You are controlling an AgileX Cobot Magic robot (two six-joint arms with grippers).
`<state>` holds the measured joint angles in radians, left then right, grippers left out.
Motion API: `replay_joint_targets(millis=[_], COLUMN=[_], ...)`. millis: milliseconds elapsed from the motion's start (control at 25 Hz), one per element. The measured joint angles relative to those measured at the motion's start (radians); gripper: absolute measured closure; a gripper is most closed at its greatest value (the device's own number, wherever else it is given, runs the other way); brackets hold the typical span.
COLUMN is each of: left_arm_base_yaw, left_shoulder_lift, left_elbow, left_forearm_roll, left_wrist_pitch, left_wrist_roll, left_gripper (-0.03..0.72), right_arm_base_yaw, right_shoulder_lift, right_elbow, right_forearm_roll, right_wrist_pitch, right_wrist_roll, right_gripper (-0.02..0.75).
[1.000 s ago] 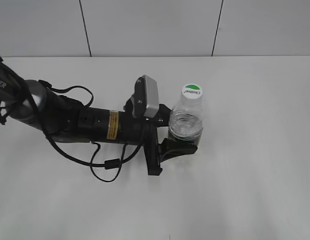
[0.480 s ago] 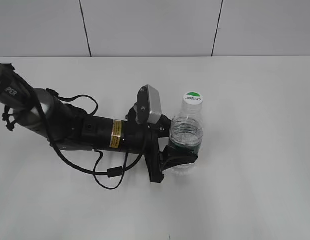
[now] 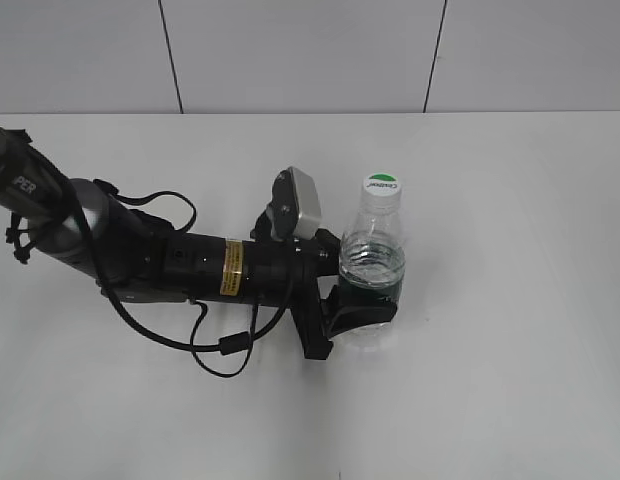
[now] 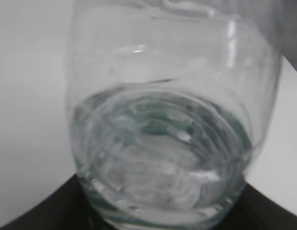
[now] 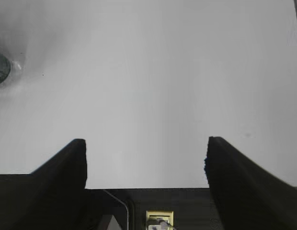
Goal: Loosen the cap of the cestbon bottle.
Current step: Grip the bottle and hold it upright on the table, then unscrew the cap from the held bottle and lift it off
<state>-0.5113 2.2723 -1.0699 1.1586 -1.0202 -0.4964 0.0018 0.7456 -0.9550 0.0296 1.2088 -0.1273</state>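
The cestbon bottle's lower body (image 3: 370, 288) is in my left gripper, below the cap. My left gripper should keep the bottle steady while my right gripper comes down over the cap (image 3: 382, 184).
The cestbon bottle (image 3: 371, 265) stands upright near the middle of the white table, clear with water inside and a dark green label band. Its cap (image 3: 382, 185), half green and half white, sits on the neck. My left gripper (image 3: 362, 305) reaches in from the left and is shut on the bottle's lower body at the label. The left wrist view is filled by the bottle's clear ribbed body (image 4: 163, 143) at very close range. My right gripper (image 5: 145, 163) is open and empty over bare table; it does not show in the exterior view.
The left arm (image 3: 140, 255) with its loose black cables lies across the left half of the white table (image 3: 510, 300). A pale wall (image 3: 310, 50) runs along the table's far edge. A small dark object (image 5: 1, 68) sits at the right wrist view's left edge.
The left arm has shifted slightly right and down with the bottle in its grip; the bottle now stands more upright and its cap sits a little lower in view.
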Motion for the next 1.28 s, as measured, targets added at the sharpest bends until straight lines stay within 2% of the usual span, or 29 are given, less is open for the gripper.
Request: replay_joint_targets(millis=[200,400,560,1000,1120,1280], left_arm_base_yaw=[0.0,0.0,0.0,0.0,0.0,0.0], left_shoulder_lift=[0.0,0.0,0.0,0.0,0.0,0.0], left_elbow=[0.0,0.0,0.0,0.0,0.0,0.0], left_forearm_roll=[0.0,-0.002,-0.002,0.007,0.007,0.008], left_wrist_pitch=[-0.003,-0.003,-0.003,0.0,0.0,0.0], left_wrist_roll=[-0.025,-0.044,-0.045,-0.046,-0.046,-0.046], left_gripper=[0.276,0.276,0.276,0.276,0.276,0.276], right_arm_base_yaw=[0.0,0.008,0.092,0.367,0.416,0.439], right_shoulder_lift=[0.216,0.334,0.41,0.675,0.735,0.799], right_elbow=[-0.112,-0.166,-0.212,-0.386,-0.426,-0.481], right_forearm_roll=[0.105,0.197,0.199,0.168,0.165,0.19], right_wrist_pitch=[0.005,0.007,0.009,0.01,0.01,0.01], right_wrist_roll=[-0.062,-0.114,-0.139,-0.081,-0.057,-0.011], right_gripper=[0.153,0.257,0.297,0.304,0.305,0.305])
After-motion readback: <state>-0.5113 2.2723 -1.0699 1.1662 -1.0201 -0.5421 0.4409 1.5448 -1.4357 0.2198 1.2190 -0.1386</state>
